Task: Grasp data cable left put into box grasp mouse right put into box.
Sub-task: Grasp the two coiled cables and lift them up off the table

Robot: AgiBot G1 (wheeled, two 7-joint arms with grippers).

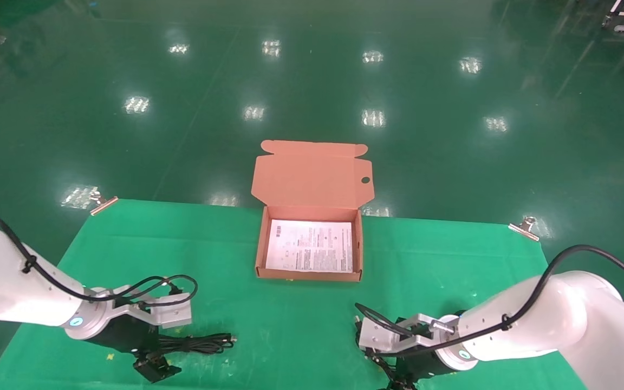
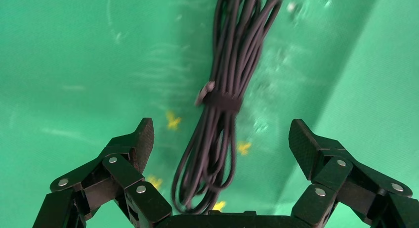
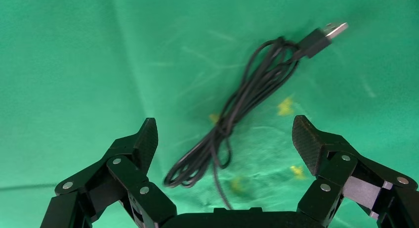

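The data cable (image 1: pixel 202 343) should come up as one bundle with its loops sticking out when the robot lifts it, because a dark strap (image 2: pixel 223 102) holds the loops tight at their middle.
The data cable (image 1: pixel 199 343), a tied black bundle, lies on the green cloth at the front left. In the left wrist view the data cable (image 2: pixel 222 102) runs between the fingers of my left gripper (image 2: pixel 221 130), which is open right over it. My left gripper (image 1: pixel 156 369) hangs low at the cable's near end. My right gripper (image 3: pixel 225 123) is open over a loose thin black cord (image 3: pixel 237 114) with a USB plug (image 3: pixel 330 30). The mouse itself is hidden. My right gripper (image 1: pixel 398 380) is at the front right edge. The box (image 1: pixel 260 244) stands open at the middle, with a white printed sheet inside.
The box's flap lid (image 1: pixel 312 176) stands up at the back, with a round hole. Metal clips (image 1: pixel 103 204) (image 1: pixel 523 227) hold the cloth at the far corners of the table. Green floor lies beyond the table.
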